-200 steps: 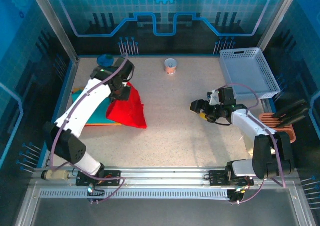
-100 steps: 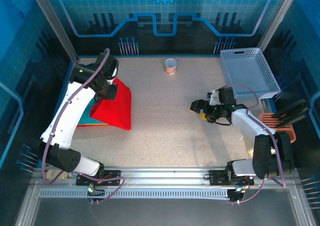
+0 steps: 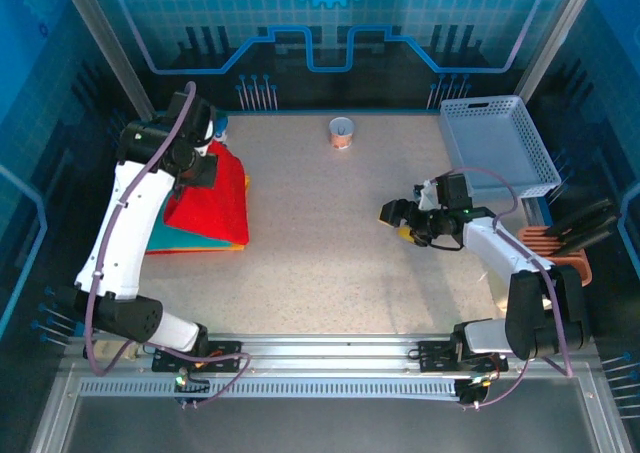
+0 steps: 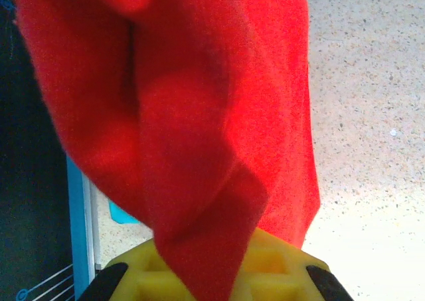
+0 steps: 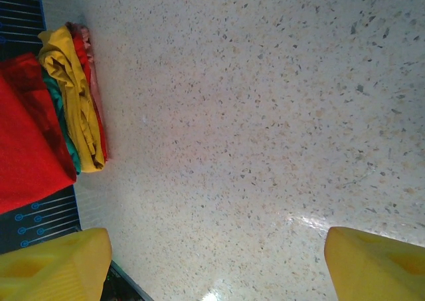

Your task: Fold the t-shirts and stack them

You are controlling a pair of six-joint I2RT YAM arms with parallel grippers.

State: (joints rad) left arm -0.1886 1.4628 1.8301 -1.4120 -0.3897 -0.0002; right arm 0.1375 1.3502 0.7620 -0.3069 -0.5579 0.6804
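My left gripper should go on pulling the held end over the teal t-shirt (image 3: 168,238) before it lets go there, as the red t-shirt's lower edge (image 3: 237,235) rests on the stack.
The red t-shirt (image 3: 214,198) hangs as a peaked drape from my left gripper (image 3: 200,163), its lower edge resting on the stack at the table's left. Under it, a teal t-shirt (image 3: 185,238) and a yellow-orange t-shirt (image 3: 225,244) show as thin edges. In the left wrist view the red t-shirt (image 4: 199,115) falls across the yellow jaws of the left gripper (image 4: 212,274), which is shut on it. My right gripper (image 3: 400,216) hovers open over bare table, right of centre. Its wrist view has the yellow fingers (image 5: 53,261) wide apart, with the folded yellow-orange t-shirt (image 5: 73,95) and red t-shirt (image 5: 26,141) far off.
A light blue lattice basket (image 3: 498,143) stands at the back right. A small cup (image 3: 341,132) sits at the back centre. A brown rack (image 3: 560,248) is off the table's right edge. Speckled tabletop (image 3: 330,233) lies between the arms.
My left gripper has swung left and toward the back, carrying the red t-shirt from beside the stack to over it. The right arm has not moved.
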